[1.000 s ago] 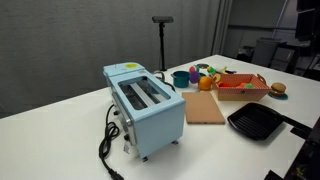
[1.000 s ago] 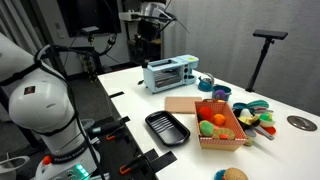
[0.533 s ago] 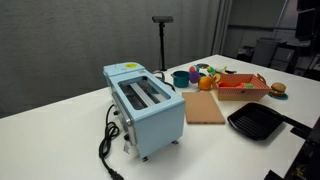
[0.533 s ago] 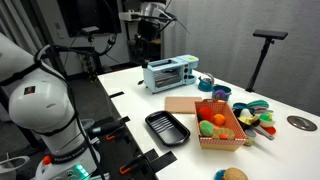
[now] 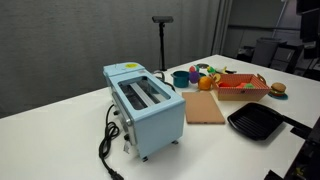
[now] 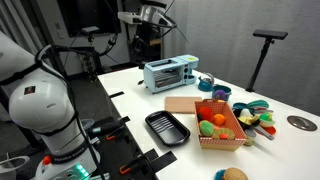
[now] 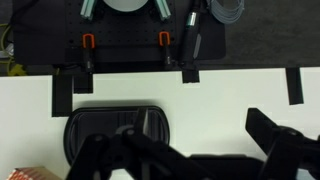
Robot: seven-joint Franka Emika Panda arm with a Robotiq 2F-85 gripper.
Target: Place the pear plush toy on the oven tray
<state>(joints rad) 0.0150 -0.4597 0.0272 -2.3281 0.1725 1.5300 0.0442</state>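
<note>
Next, my gripper swings outward over the red-checked basket [image 6: 216, 126] and comes down, as it hangs high by the table's edge [image 7: 232, 70], far from the pear plush toy.
The oven tray [image 6: 167, 127] is a black shallow tray on the white table, between the table's near edge and a wooden crate [image 6: 221, 136]; it also shows in an exterior view [image 5: 255, 122] and in the wrist view [image 7: 115, 128]. The pear plush toy [image 6: 218, 119] looks like the bright green piece in the crate beside an orange fruit toy; it shows small in an exterior view [image 5: 214, 77]. My gripper [image 6: 150, 24] hangs high above the table's near edge. In the wrist view my gripper [image 7: 170, 135] is open and empty.
A light blue toaster [image 5: 147, 108] stands at one end of the table with its black cord trailing. A tan wooden board [image 5: 205, 108] lies between toaster and tray. A burger toy [image 5: 279, 88] and several coloured toys [image 6: 256, 113] lie near the crate. A black stand [image 5: 162, 42] rises behind.
</note>
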